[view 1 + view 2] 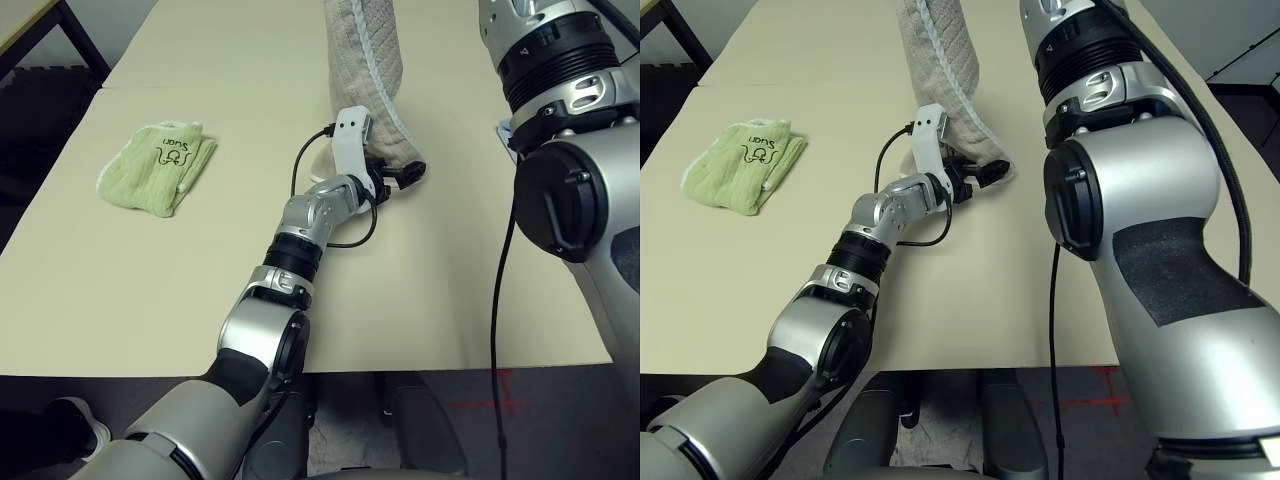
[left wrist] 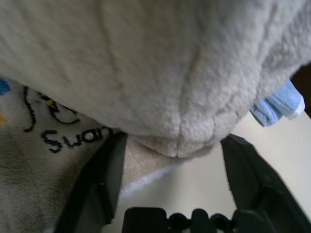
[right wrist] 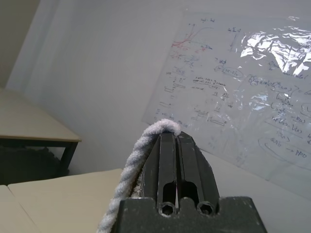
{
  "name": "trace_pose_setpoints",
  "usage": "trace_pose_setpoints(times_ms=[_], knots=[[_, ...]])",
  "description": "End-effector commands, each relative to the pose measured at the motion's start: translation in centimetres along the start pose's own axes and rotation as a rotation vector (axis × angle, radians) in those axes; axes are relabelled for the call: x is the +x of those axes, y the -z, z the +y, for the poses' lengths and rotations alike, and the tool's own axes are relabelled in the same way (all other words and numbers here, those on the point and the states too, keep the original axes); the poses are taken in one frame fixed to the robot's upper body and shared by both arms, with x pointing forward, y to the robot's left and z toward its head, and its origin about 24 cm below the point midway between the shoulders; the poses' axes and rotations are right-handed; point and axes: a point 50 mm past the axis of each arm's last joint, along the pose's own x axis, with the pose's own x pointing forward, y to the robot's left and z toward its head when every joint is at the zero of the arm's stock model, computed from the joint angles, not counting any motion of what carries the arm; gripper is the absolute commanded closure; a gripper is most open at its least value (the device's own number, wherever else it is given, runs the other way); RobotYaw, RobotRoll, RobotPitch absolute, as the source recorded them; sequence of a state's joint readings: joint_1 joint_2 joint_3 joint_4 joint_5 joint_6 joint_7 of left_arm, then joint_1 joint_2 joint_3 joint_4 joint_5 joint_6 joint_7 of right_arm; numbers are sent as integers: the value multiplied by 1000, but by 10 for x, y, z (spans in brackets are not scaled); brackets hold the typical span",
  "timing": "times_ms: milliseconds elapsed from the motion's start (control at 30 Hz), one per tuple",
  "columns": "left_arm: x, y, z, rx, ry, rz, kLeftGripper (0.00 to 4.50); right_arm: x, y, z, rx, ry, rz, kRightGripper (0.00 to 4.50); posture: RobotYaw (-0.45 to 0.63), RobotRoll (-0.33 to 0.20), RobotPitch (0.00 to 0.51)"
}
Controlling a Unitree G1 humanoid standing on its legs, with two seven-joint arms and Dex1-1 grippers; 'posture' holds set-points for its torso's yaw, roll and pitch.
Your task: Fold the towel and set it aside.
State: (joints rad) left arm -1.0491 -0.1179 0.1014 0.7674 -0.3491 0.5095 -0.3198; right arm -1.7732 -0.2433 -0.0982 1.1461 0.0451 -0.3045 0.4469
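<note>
My left gripper needs to close next, because it is around the beige towel's bunched bottom fold (image 2: 181,138). It should take the towel's hanging corner before both grippers stretch the towel's edge.
The beige towel (image 1: 365,70) hangs as a long drape over the middle of the table, its lower end resting on the tabletop. My right gripper (image 3: 176,138) is raised high and shut on the towel's (image 3: 130,167) top edge, which curls over its fingertips. My left gripper (image 1: 405,175) reaches in at table level and stands open around the towel's bottom fold (image 2: 160,87). One black finger (image 2: 104,174) is on each side of the cloth. The embroidered logo (image 2: 73,138) lies just beside the left finger.
A folded light green towel (image 1: 160,165) lies on the table (image 1: 150,290) at the left. A light blue towel (image 2: 277,104) peeks out behind the beige one, toward the right. The table's near edge runs across in front of my body.
</note>
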Motion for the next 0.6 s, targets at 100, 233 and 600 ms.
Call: trace_pose_setpoints(times_ms=[100,233,600], knots=[[-4,-2,13,12,-57,-13,2856,0,-4,-3,-16,-4,-13,4500,60,0,197],[-10,-7,19,13,-55,-26,4388,-1,-3,-3,-16,-6,-11,4500,60,0,196],[-89,-17,46,99,200,129,4454,-8,3,-13,-50,9,22,4500,63,0,197]])
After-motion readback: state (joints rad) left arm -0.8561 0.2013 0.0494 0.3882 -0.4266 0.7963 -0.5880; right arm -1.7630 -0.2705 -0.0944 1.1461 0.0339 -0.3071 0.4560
